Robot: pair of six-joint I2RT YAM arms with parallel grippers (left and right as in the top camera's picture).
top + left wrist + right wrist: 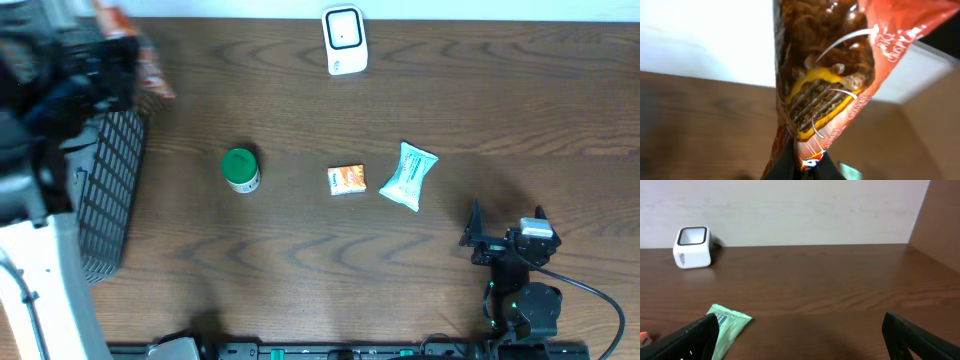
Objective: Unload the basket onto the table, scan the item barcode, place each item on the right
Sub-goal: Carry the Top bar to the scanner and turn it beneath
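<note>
My left gripper is moving the snack bag to the clear wood [443,222] between the pale green packet and my open right gripper [508,217]. It should go on and let go of the snack bag there.
My left gripper [807,167] is shut on the bottom end of a red-orange chocolate rice crispy snack bag [830,75], which fills the left wrist view. From overhead the bag [140,55] is a blur at the far left back, above the basket, with the left gripper [100,70] dark beside it. No barcode is visible on the bag. The white scanner [345,40] stands at the back centre of the table and also appears in the right wrist view as the scanner [692,246]. My right gripper [507,222] rests open and empty at the front right, its fingers [920,340] wide apart.
A grey plastic basket [105,195] stands at the left edge. A green-lidded jar [240,168], a small orange box [347,179] and a pale green packet [408,176] lie across the middle; the packet [727,327] lies just ahead of my right gripper's left finger.
</note>
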